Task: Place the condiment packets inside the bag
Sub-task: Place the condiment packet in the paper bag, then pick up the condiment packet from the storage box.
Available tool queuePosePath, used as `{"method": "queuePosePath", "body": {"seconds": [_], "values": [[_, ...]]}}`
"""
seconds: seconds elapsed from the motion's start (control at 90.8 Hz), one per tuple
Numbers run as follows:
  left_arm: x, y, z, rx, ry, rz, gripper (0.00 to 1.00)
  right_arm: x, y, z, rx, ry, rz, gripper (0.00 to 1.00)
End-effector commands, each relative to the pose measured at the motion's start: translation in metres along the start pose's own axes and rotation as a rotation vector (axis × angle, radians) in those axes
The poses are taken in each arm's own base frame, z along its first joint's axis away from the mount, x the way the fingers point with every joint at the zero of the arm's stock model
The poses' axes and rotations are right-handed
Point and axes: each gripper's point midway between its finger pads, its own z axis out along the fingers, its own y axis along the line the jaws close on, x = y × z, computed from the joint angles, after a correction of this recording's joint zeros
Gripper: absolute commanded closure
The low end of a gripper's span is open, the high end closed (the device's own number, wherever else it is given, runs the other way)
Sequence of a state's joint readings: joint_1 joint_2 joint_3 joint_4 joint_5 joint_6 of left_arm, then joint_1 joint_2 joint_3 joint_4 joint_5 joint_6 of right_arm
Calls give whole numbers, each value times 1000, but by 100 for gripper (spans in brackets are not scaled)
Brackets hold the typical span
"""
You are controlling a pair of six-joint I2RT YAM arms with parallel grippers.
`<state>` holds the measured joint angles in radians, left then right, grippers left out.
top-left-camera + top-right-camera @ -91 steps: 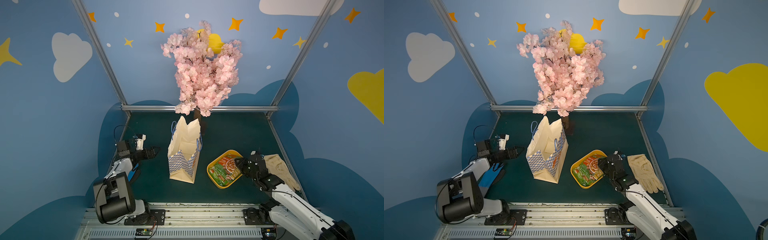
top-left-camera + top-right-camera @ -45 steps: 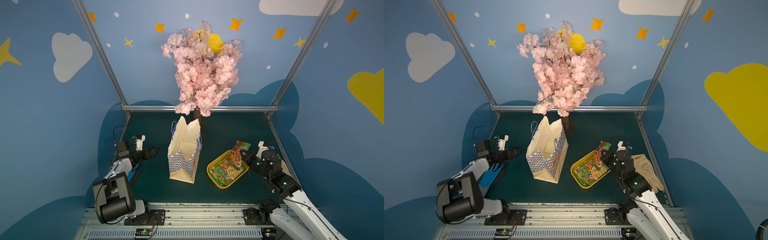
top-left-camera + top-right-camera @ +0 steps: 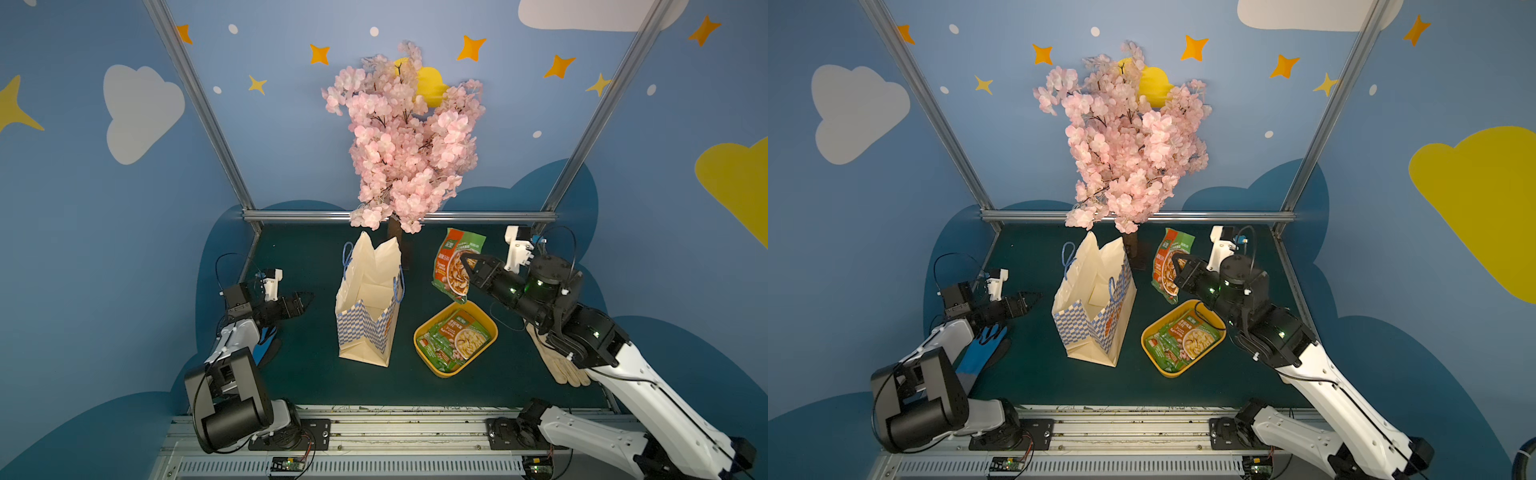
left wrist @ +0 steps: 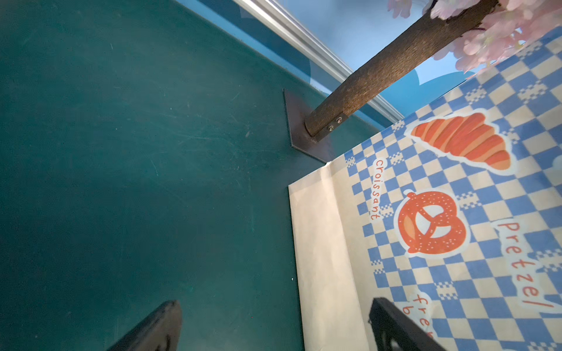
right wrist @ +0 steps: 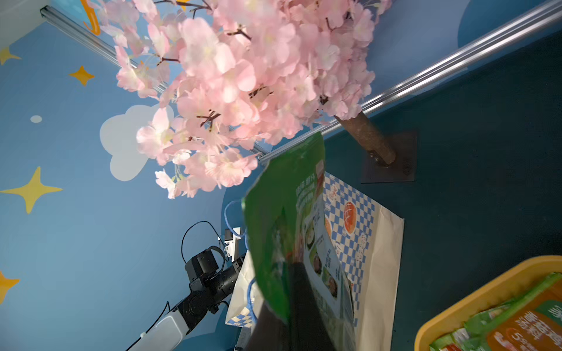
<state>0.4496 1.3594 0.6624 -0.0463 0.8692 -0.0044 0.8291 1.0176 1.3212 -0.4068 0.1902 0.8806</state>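
Note:
I should carry on moving my right gripper toward the bag's opening [image 3: 376, 281] and let go above it, because the green condiment packet [image 3: 453, 262] is hanging upright and the bag is standing open.
My right gripper [image 3: 469, 269] is shut on a large green condiment packet [image 3: 454, 266] with a noodle-bowl picture. The packet hangs upright in the air above the yellow tray's far end, to the right of the bag [image 3: 369, 299]. In the right wrist view the packet [image 5: 286, 212] hides most of the fingers. More condiment packets [image 3: 456, 340] lie in the tray [image 3: 493, 332]. The checkered paper bag stands upright with its cream mouth open. My left gripper [image 3: 305, 300] is open, low over the mat left of the bag, and empty. The left wrist view shows the bag's [image 4: 456, 228] printed side close ahead.
An artificial cherry tree rises behind the bag, its trunk [image 3: 395, 239] bolted to a plate and its blossoms [image 3: 405, 145] overhanging the bag's mouth. A beige glove [image 3: 561, 368] lies under my right arm. A blue glove [image 3: 980, 353] lies by my left arm.
My right gripper shut on the large packet in the tray and lifted it up and toward the back. The left arm stayed put.

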Motion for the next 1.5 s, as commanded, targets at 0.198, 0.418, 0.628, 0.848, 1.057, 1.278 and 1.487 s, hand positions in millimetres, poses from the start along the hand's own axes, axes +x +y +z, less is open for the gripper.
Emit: {"method": "queuePosePath", "body": {"seconds": [0.198, 0.418, 0.628, 0.848, 1.057, 1.278, 1.487], "values": [[1, -3, 0, 26, -2, 24, 0, 5, 85, 38, -130, 7, -101, 100], [1, -8, -1, 44, -10, 44, 0, 24, 113, 62, -171, 39, -134, 100], [1, -9, -3, 38, -19, 57, 0, 48, 100, 87, -122, 61, -102, 100], [1, -9, -3, 36, -19, 56, 0, 74, 80, 115, -67, 87, -106, 100], [1, -8, -3, 34, -20, 55, 0, 87, 77, 126, -58, 124, -130, 63], [1, -8, -2, 34, -22, 55, 0, 73, 93, 110, -89, 108, -196, 37], [1, -8, -2, 34, -21, 52, 0, 56, 76, 69, -39, 98, -268, 34]]}}
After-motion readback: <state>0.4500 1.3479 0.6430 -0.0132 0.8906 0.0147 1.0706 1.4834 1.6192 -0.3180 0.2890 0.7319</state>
